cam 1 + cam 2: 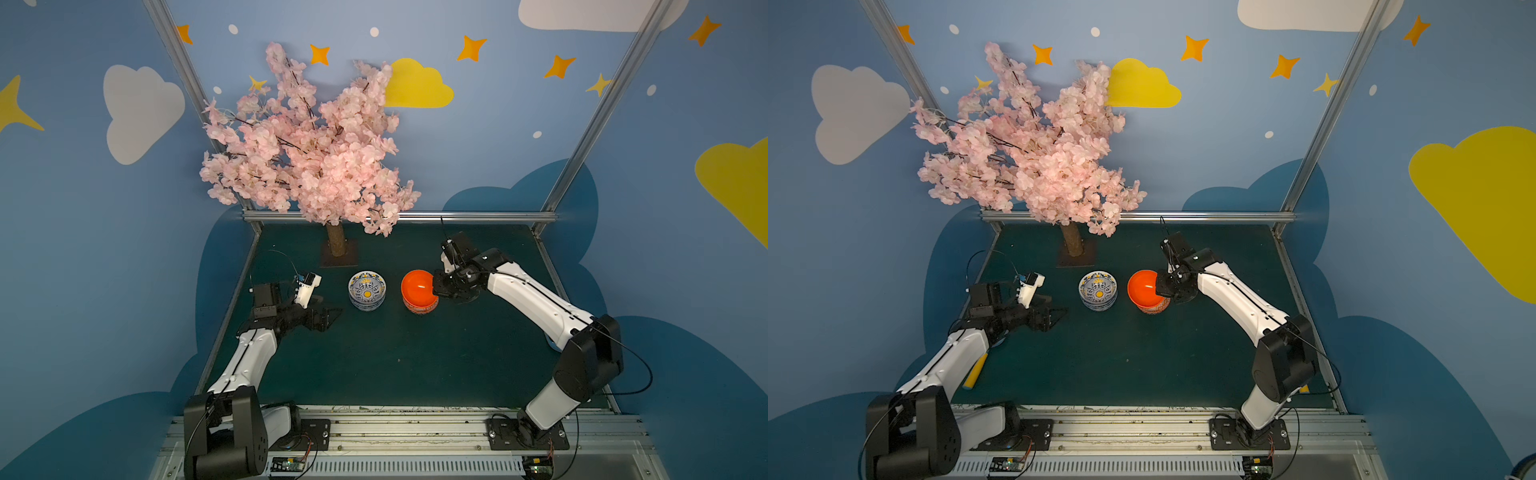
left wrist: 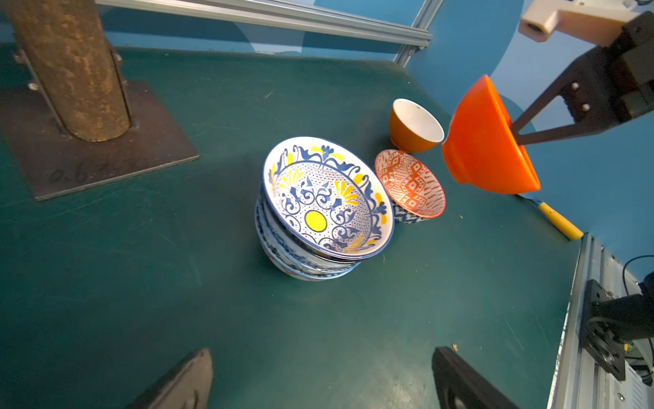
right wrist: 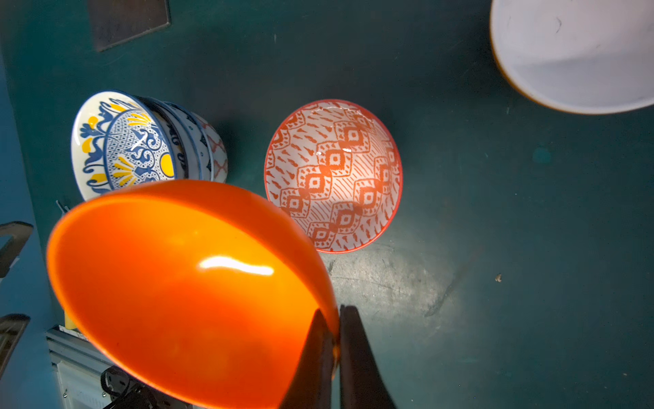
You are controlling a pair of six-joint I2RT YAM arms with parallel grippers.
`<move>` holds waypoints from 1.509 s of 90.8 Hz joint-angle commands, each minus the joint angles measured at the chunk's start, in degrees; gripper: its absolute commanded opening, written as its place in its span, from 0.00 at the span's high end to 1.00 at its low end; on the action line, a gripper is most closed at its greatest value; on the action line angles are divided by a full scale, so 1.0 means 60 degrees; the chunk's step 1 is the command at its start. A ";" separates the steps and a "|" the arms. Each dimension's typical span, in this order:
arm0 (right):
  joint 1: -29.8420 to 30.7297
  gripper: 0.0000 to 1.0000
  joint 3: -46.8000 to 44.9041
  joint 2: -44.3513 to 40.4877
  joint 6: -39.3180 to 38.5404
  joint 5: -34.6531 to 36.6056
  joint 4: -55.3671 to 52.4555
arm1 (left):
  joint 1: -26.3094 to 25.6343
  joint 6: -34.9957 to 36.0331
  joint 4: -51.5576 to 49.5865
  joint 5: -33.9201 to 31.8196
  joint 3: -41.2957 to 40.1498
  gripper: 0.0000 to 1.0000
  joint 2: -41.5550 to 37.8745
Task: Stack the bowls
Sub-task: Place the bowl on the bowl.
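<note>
The orange bowl's bottom faces the lattice bowl's empty inside, so my right gripper should go on lowering the orange bowl until it nests there, then let go.
A stack of blue-and-white bowls, with a yellow-accented one on top, stands mid-table. To its right sits the orange-white lattice bowl, nested in a blue patterned bowl. My right gripper is shut on the rim of the glossy orange bowl, holding it tilted in the air over the lattice bowl. A cream-white bowl with an orange outside stands behind, hidden in both top views. My left gripper is open and empty, left of the stack.
The blossom tree's trunk and its metal base plate stand behind the stack. A yellow-handled tool lies near the right edge, and another yellow handle lies by the left arm. Aluminium rails frame the green table.
</note>
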 commanded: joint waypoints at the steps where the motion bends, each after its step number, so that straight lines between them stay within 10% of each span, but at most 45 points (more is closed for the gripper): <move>1: -0.0199 1.00 0.0178 0.0272 0.0044 -0.0206 -0.0344 | -0.0245 0.0466 -0.0350 -0.0096 -0.0145 0.00 -0.0233; 137: -0.0792 1.00 0.1188 0.2409 0.0122 -0.0431 -0.0653 | -0.0646 0.0917 -0.0544 -0.0167 -0.0235 0.00 -0.0227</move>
